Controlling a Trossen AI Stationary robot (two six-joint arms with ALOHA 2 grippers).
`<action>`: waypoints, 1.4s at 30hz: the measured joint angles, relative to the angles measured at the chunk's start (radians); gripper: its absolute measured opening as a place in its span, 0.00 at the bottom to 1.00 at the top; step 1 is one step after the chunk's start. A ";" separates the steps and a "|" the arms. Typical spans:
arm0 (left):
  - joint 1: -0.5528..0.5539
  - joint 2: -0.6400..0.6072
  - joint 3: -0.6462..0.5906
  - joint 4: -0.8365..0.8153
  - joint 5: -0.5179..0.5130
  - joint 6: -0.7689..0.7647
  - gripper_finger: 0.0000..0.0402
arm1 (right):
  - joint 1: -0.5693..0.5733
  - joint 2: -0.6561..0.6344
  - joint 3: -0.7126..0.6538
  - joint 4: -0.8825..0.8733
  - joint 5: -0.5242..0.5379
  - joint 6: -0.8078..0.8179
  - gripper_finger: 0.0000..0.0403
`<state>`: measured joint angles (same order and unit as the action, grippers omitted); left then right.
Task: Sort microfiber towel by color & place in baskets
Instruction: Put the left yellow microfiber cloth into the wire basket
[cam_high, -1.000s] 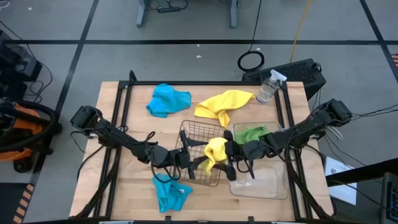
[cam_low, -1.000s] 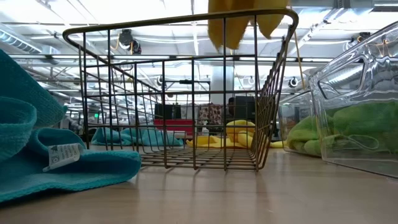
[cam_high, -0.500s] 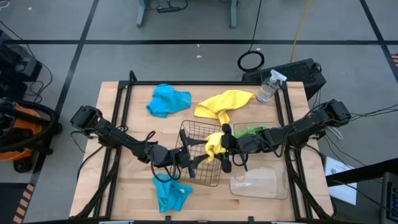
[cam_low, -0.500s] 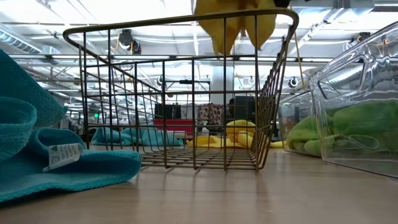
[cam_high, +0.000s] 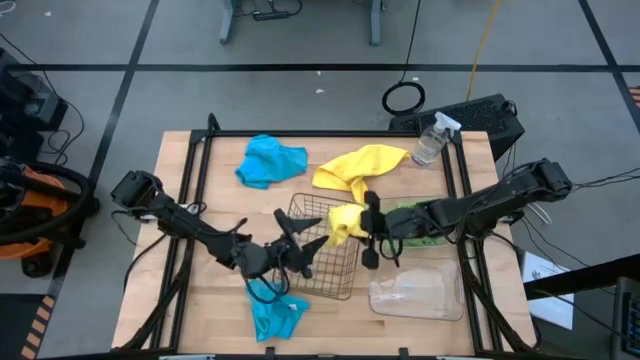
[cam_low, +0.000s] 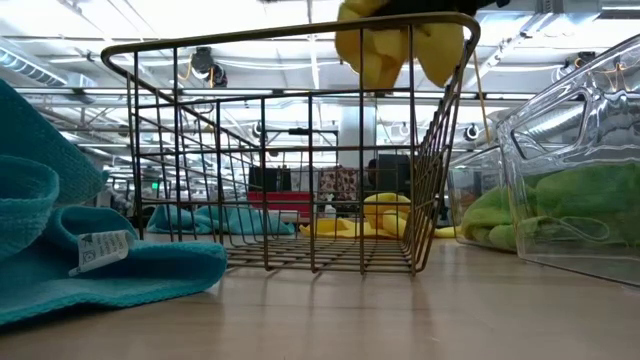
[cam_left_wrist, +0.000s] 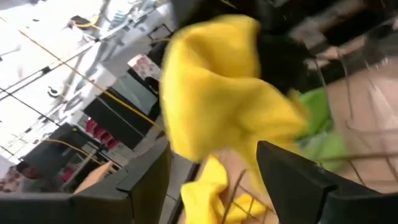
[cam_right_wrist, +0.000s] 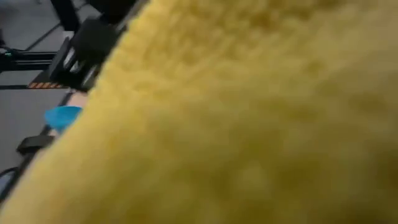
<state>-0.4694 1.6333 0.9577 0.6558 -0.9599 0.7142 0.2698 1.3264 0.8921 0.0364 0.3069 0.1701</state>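
The brown wire basket's opening (cam_high: 334, 265) has my open left gripper sticking out over it, so that gripper should move back and make room for my right gripper to lower the yellow towel (cam_high: 345, 221) inside.
My right gripper (cam_high: 362, 222) is shut on a yellow towel (cam_high: 345, 221) above the far right part of the brown wire basket (cam_high: 325, 250). The towel fills the right wrist view (cam_right_wrist: 236, 124) and shows in the low view (cam_low: 400, 45) at the basket's top rim. My left gripper (cam_high: 298, 243) is open and empty at the basket's left side, its fingers (cam_left_wrist: 298, 180) pointing toward the held towel (cam_left_wrist: 217, 106). A clear tub (cam_high: 440, 212) holds a green towel (cam_high: 410, 215). A second clear tub (cam_high: 415, 292) stands nearer. My right gripper holds the yellow towel in a bunch (cam_high: 352, 222), coming level from the table's right side. The cloth itself hides the place of contact in the wrist view. The towel hangs below the fingers, lifted clear, over the basket's far right rim (cam_low: 440, 22).
A blue towel (cam_high: 272, 160) and a second yellow towel (cam_high: 362, 165) lie at the table's far side. Another blue towel (cam_high: 272, 315) lies near the front edge, left of the basket. A clear spray bottle (cam_high: 432, 140) stands at the far right corner.
My right gripper has carried the yellow towel toward the table's far edge, from over the basket's near right part to its far right part. The towel stays bunched and hanging. My left gripper has drawn back a little toward the table's left edge and tipped upward.
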 joint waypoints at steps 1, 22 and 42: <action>0.003 0.000 0.000 -0.021 0.006 -0.015 0.61 | -0.012 -0.014 0.000 -0.021 0.001 -0.003 0.02; 0.107 -0.227 -0.004 -0.410 0.466 -0.246 0.61 | -0.218 0.200 0.022 0.069 -0.262 0.158 0.02; 0.075 -0.277 -0.004 -1.048 0.496 -0.795 0.61 | -0.230 0.448 0.330 -0.370 -0.256 -0.001 0.10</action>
<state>-0.3946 1.3567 0.9538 -0.3918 -0.4641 -0.0811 0.0400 1.7742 1.2221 -0.3340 0.0513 0.1688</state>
